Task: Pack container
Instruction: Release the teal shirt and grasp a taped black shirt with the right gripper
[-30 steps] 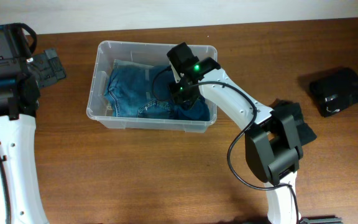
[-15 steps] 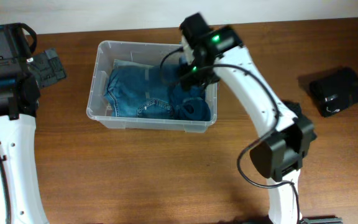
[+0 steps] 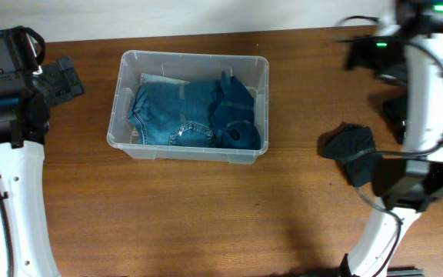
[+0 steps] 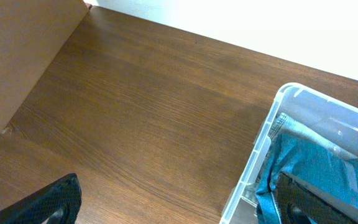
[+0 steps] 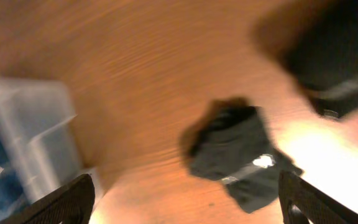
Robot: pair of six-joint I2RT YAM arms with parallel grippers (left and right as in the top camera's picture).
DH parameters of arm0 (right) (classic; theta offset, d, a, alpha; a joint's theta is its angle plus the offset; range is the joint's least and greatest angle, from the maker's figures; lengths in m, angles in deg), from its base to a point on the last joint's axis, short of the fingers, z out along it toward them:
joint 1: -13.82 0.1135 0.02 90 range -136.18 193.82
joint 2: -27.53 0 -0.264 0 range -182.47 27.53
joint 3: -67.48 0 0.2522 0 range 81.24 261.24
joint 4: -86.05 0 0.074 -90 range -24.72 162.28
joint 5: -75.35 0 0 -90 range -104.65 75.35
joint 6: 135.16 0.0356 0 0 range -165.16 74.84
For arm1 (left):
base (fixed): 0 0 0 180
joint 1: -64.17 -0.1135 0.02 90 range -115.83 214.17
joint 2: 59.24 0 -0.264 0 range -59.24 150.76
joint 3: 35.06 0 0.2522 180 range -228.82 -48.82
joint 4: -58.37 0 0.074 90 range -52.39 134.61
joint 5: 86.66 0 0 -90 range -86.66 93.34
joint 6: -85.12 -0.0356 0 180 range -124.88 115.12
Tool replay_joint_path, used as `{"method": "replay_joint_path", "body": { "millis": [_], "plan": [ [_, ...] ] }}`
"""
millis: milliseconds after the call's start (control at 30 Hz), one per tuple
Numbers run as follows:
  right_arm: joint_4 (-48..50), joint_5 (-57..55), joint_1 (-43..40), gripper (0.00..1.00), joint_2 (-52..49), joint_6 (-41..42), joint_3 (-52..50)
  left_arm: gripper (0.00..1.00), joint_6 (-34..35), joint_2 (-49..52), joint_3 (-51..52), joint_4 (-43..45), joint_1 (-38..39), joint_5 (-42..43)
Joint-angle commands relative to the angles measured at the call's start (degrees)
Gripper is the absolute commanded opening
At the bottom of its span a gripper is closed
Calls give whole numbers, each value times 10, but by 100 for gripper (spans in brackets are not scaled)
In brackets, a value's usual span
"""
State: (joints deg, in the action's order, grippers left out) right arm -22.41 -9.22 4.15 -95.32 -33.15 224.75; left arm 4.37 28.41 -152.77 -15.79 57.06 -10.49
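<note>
I can see that the far black item lies apart from the near one [image 3: 351, 149]. I should move my open right gripper on toward the far item [image 3: 395, 114] before it closes there.
The container [image 3: 115, 108], a clear plastic tub, stands left of the table's middle. Folded blue jeans [image 3: 187, 111] lie inside it, with the folded teal shirt at their right end. My right gripper [image 3: 364, 55] is blurred at the far right of the table, well away from the tub. In the right wrist view the right gripper [image 5: 185, 205] is wide open and empty, with a black folded item on the wood below it. My left gripper [image 3: 61, 80] hovers left of the tub. In its wrist view the left gripper [image 4: 179, 208] is open and empty, with the container's rim [image 4: 261, 146] and the jeans [image 4: 328, 165] at the right.
A black folded item [image 3: 391, 115] lies at the right of the table, partly hidden behind my right arm; it shows blurred in the right wrist view as the black item [image 5: 334, 59]. The right arm's dark base joint [image 3: 349, 148] sits right of centre. A brown board [image 4: 17, 56] stands left.
My right gripper has let go inside the container, risen out of it and swung to the far right, its jaws opening. The jeans stay in the tub. The left arm has not moved.
</note>
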Motion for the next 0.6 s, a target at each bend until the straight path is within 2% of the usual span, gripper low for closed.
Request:
{"method": "replay_joint_path", "body": {
  "millis": [0, 333, 567],
  "plan": [
    [15, -1, -94, 87, -6, 20, -36, 99, 5, 7, -7, 3, -2, 6],
    [136, 51, -249, 87, -7, 35, -248, 99, 5, 28, -7, 3, -2, 6],
    [212, 67, -293, 87, -7, 35, -328, 99, 5, 36, -7, 3, -2, 8]
  ]
}}
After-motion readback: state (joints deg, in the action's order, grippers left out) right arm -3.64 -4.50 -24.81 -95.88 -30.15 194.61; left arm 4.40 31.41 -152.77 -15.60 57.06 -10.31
